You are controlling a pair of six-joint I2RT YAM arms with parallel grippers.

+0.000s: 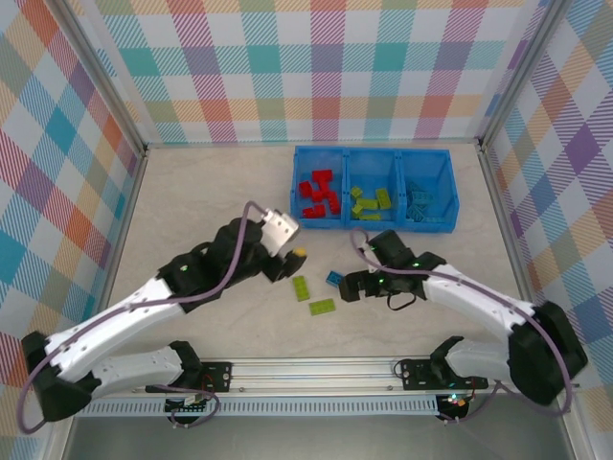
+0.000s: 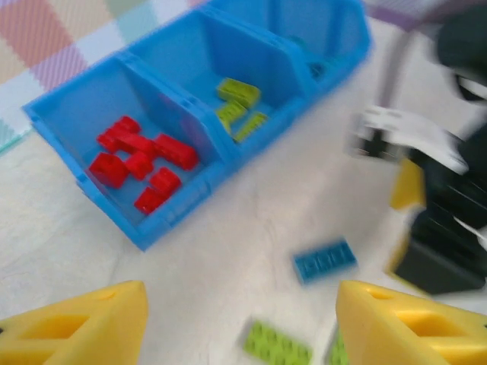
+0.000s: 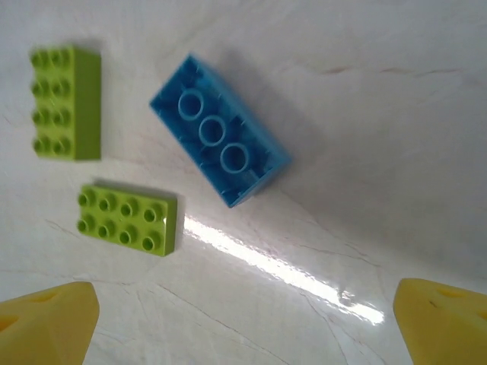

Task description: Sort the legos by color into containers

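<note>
The blue brick and its compartment (image 1: pixel 427 190) are on my right gripper's side, so my left gripper should move away while my right gripper grabs the brick (image 1: pixel 334 278).
The blue tray (image 1: pixel 372 150) stands at the back. Its left compartment holds red bricks (image 1: pixel 318 195), the middle one lime green bricks (image 1: pixel 369 201), the right one light blue bricks (image 1: pixel 419 201). On the table in front lie a blue brick (image 1: pixel 334 278) and two green bricks (image 1: pixel 301 287) (image 1: pixel 322 307). My left gripper (image 1: pixel 287 264) hovers open just left of them, nothing between its yellow fingers (image 2: pixel 84 323). My right gripper (image 1: pixel 350 286) is open beside the blue brick (image 3: pixel 219 150), which lies upside down, hollow side up. Both green bricks (image 3: pixel 67 103) (image 3: pixel 128 217) lie studs up.
Checked walls close in the table on three sides. In the left wrist view the right arm's black body (image 2: pixel 449 220) stands close on the right, past the blue brick (image 2: pixel 325 261). The tray's wall (image 2: pixel 199 114) rises ahead, red bricks (image 2: pixel 141 163) inside.
</note>
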